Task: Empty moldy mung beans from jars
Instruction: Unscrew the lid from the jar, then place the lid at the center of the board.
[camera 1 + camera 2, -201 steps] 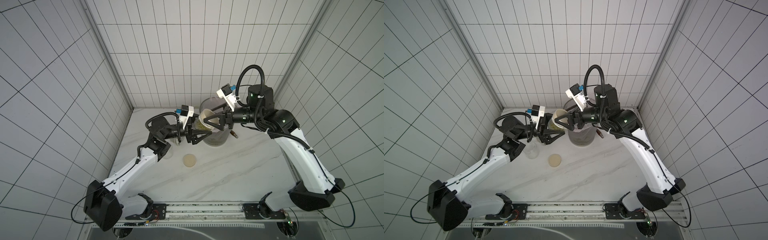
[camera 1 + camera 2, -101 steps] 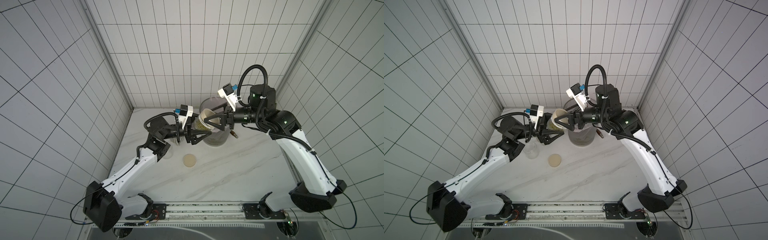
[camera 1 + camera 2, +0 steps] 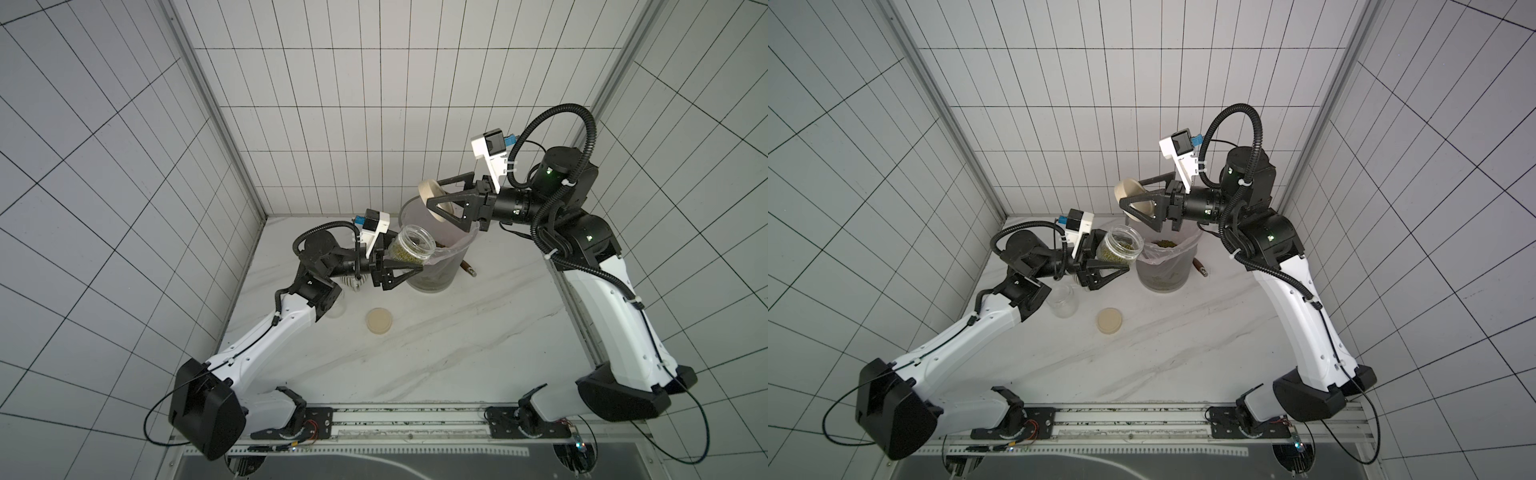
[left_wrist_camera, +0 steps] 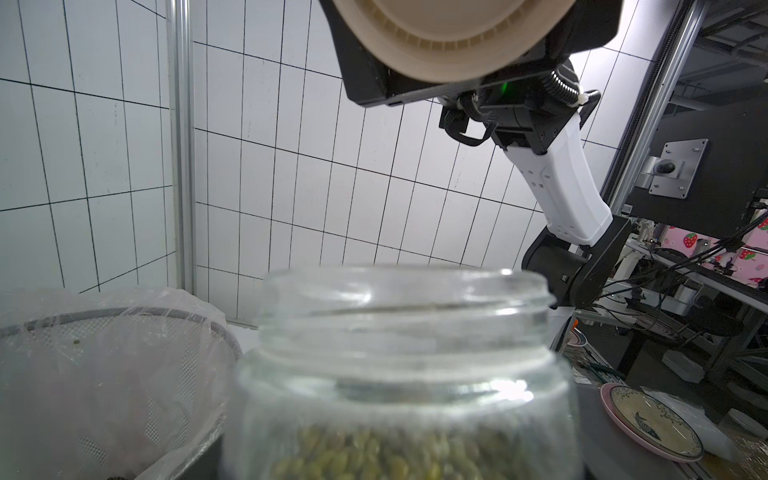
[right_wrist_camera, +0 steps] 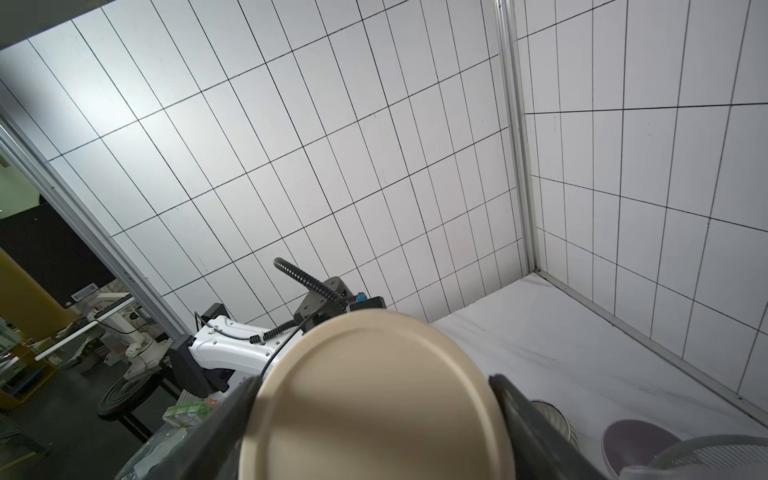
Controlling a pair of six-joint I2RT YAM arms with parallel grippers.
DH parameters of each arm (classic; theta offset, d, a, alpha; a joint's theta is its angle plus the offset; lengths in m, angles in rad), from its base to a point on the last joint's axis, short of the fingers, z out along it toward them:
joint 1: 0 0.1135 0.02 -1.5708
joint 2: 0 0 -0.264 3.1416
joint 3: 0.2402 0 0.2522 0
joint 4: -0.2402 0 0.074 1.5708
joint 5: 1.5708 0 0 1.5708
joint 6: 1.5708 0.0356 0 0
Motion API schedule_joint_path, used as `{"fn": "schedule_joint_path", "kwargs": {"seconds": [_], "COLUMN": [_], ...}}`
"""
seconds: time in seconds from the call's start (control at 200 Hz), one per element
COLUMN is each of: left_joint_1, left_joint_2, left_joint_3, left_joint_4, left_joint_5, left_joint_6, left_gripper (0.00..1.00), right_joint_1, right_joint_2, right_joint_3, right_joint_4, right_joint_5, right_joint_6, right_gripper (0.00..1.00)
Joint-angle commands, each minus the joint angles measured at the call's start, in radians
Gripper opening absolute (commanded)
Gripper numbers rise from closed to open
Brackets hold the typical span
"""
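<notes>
The beige lid [image 3: 430, 197] in my right gripper is already off the jar of beans, so next I should put it down on the open marble [image 3: 476, 316] first.
My left gripper [image 3: 409, 254] is shut on an open clear glass jar [image 3: 411, 248] [image 3: 1119, 246] [image 4: 399, 353] beside the bin's rim. The jar's mouth tilts up toward the bin, and olive-green mung beans [image 3: 1115, 249] [image 4: 395, 457] lie inside it. My right gripper [image 3: 434, 193] [image 5: 374, 415] is shut on a round beige lid [image 3: 429, 189] [image 3: 1127, 191] [image 5: 374, 407]. It holds the lid edge-on above the bin, clear of the jar. A second jar [image 3: 1063, 301] stands without beans on the table by my left forearm. Its lid [image 3: 379, 321] [image 3: 1110, 321] lies flat nearby.
A tall grey bin [image 3: 432, 278] [image 3: 1163, 270] with a thin plastic liner stands at the back of the marble table, beans [image 3: 1165, 243] inside it. A ribbed mug [image 3: 353, 282] sits behind my left wrist. A small brown object [image 3: 467, 266] lies right of the bin.
My right gripper has lifted the lid up and away from the jar's mouth. The left gripper and its jar have barely moved.
</notes>
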Motion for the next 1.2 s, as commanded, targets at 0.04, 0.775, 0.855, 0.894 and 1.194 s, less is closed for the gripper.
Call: {"fn": "schedule_joint_path", "kwargs": {"seconds": [0.04, 0.775, 0.855, 0.894, 1.194], "left_joint_1": [0.004, 0.039, 0.043, 0.045, 0.058], "left_joint_2": [-0.005, 0.033, 0.029, 0.028, 0.033], "left_joint_3": [0.016, 0.051, 0.051, 0.051, 0.051], "left_joint_4": [0.041, 0.036, 0.024, 0.016, 0.003], "left_joint_5": [0.0, -0.014, -0.014, -0.014, -0.016], "left_joint_6": [-0.01, -0.011, -0.004, 0.001, 0.003], "left_gripper": [0.24, 0.24, 0.24, 0.24, 0.24], "right_joint_1": [-0.097, -0.428, -0.425, -0.423, -0.397], "right_joint_2": [-0.027, -0.133, -0.103, -0.081, -0.028], "right_joint_3": [-0.059, -0.952, -1.025, -1.05, -0.975], "right_joint_4": [0.052, -0.239, -0.202, -0.188, -0.29], "right_joint_5": [-0.019, 0.608, 0.614, 0.608, 0.693], "right_joint_6": [0.102, 0.096, 0.095, 0.088, 0.027], "right_gripper": [0.6, 0.59, 0.59, 0.61, 1.0]}}
